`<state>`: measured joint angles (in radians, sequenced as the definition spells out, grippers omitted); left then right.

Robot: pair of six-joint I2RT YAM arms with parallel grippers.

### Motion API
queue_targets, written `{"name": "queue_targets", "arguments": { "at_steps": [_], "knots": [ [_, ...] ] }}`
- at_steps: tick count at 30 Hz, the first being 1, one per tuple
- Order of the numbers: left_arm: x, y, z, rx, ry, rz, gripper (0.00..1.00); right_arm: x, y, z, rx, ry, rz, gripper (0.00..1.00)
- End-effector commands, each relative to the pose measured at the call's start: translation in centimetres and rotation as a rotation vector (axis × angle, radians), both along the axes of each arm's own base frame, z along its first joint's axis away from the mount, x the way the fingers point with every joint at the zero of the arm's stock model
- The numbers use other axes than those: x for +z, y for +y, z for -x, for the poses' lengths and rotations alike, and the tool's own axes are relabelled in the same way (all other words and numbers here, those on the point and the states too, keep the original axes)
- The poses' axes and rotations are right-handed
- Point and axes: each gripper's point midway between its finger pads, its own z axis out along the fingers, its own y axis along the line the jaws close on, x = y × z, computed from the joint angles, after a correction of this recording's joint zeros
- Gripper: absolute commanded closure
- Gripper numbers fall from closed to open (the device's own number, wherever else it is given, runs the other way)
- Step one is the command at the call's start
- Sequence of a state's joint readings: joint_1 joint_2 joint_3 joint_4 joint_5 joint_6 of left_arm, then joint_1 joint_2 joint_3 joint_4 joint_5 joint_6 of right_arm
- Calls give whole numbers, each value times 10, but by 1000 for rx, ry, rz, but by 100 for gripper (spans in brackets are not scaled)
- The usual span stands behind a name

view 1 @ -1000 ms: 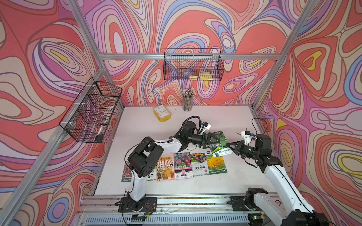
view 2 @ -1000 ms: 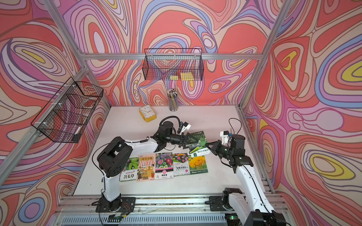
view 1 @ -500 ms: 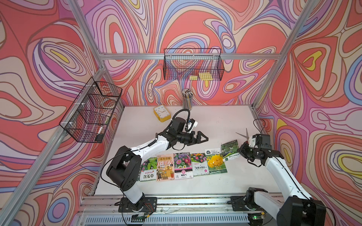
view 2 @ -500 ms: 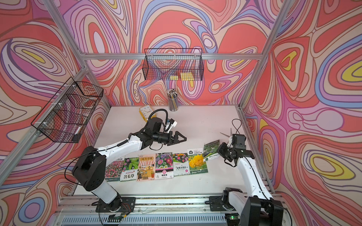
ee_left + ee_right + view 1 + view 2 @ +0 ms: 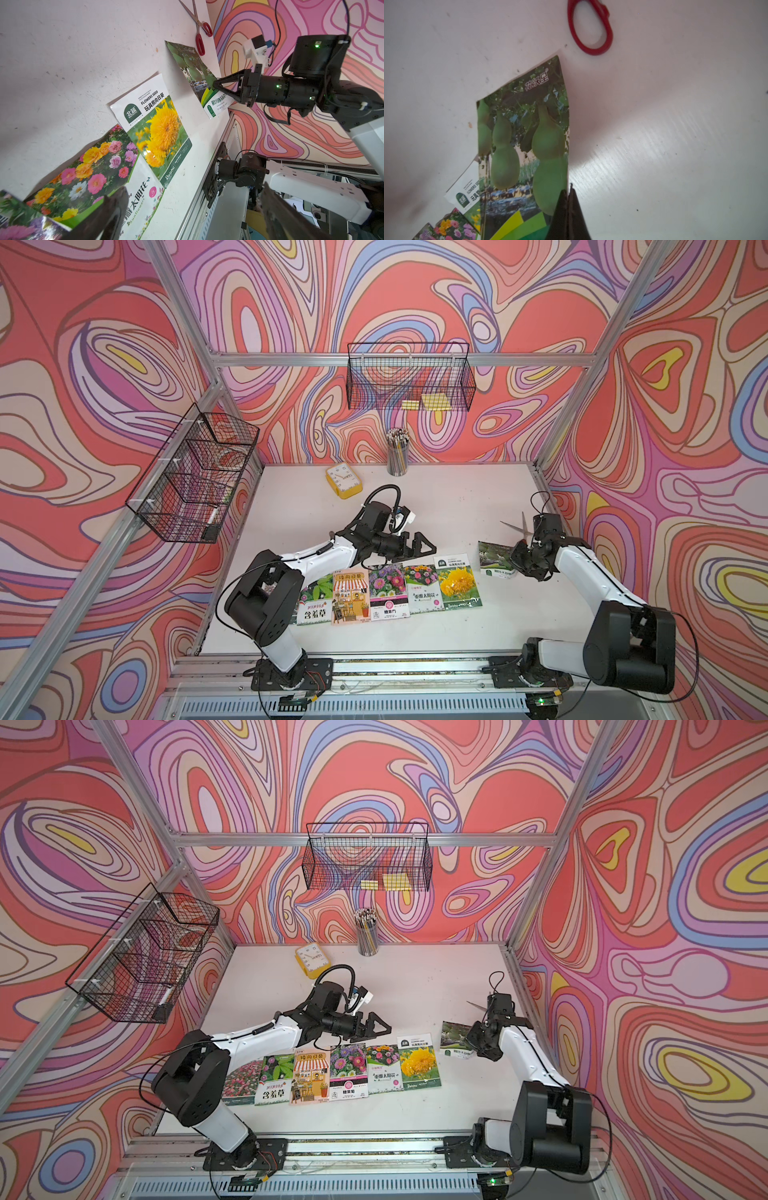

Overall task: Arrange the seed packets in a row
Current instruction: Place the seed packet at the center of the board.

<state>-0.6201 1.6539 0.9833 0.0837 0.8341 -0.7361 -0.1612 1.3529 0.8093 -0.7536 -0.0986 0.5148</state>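
Note:
The gourd packet (image 5: 495, 555) is tilted in my right gripper and is behind the line of the row, so I should pull it to the front and lay it flat (image 5: 491, 584) next to the sunflower packet.
Several seed packets lie side by side near the table's front edge: pink flowers (image 5: 240, 1082), green leaves (image 5: 316, 602), orange shopfront (image 5: 350, 597), purple flowers (image 5: 388, 591), mixed flowers (image 5: 423, 588) and the sunflower (image 5: 459, 583). A gourd packet (image 5: 492, 558) sits apart to the right of the sunflower, tilted. My right gripper (image 5: 515, 558) is shut on its right edge, as the right wrist view shows (image 5: 569, 187). My left gripper (image 5: 428, 549) hovers open and empty just behind the row, above the purple and mixed-flower packets (image 5: 193, 193).
Red-handled scissors (image 5: 513, 526) lie just behind the gourd packet by the right wall. A yellow clock (image 5: 343, 481) and a pencil cup (image 5: 397, 452) stand at the back. Wire baskets hang on the back wall (image 5: 409, 381) and left wall (image 5: 195, 477).
My left gripper has pulled back to the left, away from the gourd packet. My right gripper has carried that packet right, off the sunflower packet's corner.

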Motion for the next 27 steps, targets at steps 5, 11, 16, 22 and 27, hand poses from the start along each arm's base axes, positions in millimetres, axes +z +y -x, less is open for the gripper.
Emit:
{"name": "queue_targets", "arguments": {
  "at_steps": [5,11,16,22,27],
  "knots": [
    [24,0,9,-37,-64,91,1,-21,-3,18,17,217,129,100],
    [26,0,12,-47,-66,117,1,-15,-4,21,34,270,233,100],
    [27,-5,12,-52,-36,167,1,-18,-9,24,89,393,359,100],
    [27,-6,11,-54,-35,184,1,-1,-15,5,199,390,434,100],
    [31,-8,12,-58,-33,208,1,7,10,-9,308,306,389,100]
  ]
}}
